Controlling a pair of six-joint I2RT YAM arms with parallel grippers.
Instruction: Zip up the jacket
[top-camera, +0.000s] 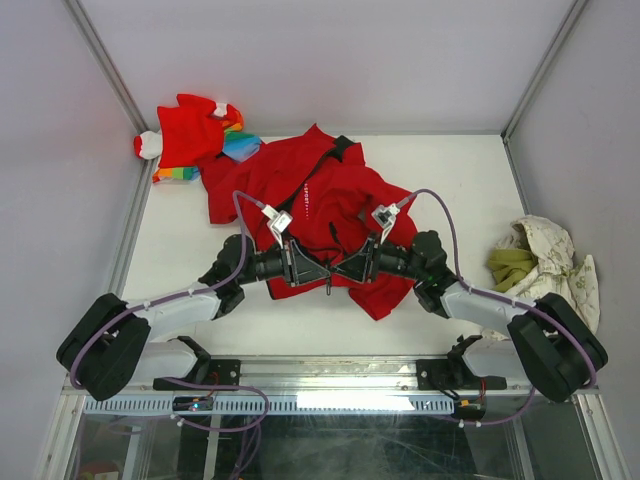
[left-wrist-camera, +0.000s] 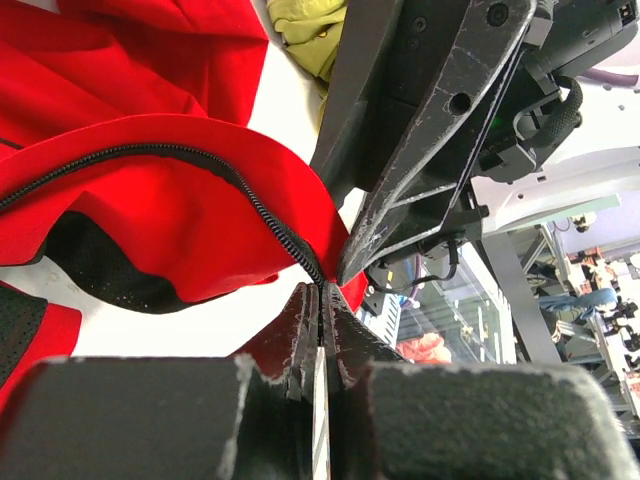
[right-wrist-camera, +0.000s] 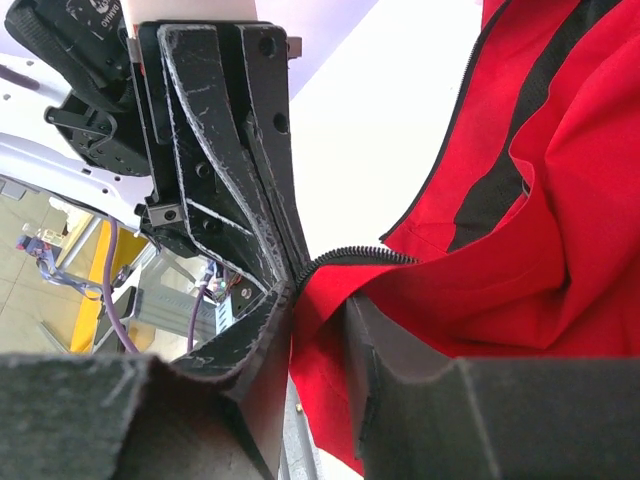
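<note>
The jacket's other edge (right-wrist-camera: 450, 142) is loose, so next my right gripper takes over the zipper's end (left-wrist-camera: 311, 264) from my left gripper. My left gripper can then go and get that edge.
The red jacket (top-camera: 310, 205) lies crumpled in the middle of the white table, its dark collar at the far side. Both grippers meet at its near hem. My left gripper (top-camera: 322, 270) is shut on the jacket's edge right at the end of the dark zipper (left-wrist-camera: 255, 205); its tips (left-wrist-camera: 325, 292) pinch the cloth. My right gripper (top-camera: 343, 270) faces it tip to tip and also shows in the left wrist view (left-wrist-camera: 400, 150). The right jaws (right-wrist-camera: 318, 300) are open around a fold of red cloth, beside the zipper's teeth (right-wrist-camera: 365, 252). No slider shows.
A smaller red garment with rainbow stripes and white cuffs (top-camera: 195, 135) lies at the far left corner. A cream and olive-green cloth (top-camera: 540, 262) lies at the right edge, also in the left wrist view (left-wrist-camera: 305, 30). Grey walls enclose three sides of the table.
</note>
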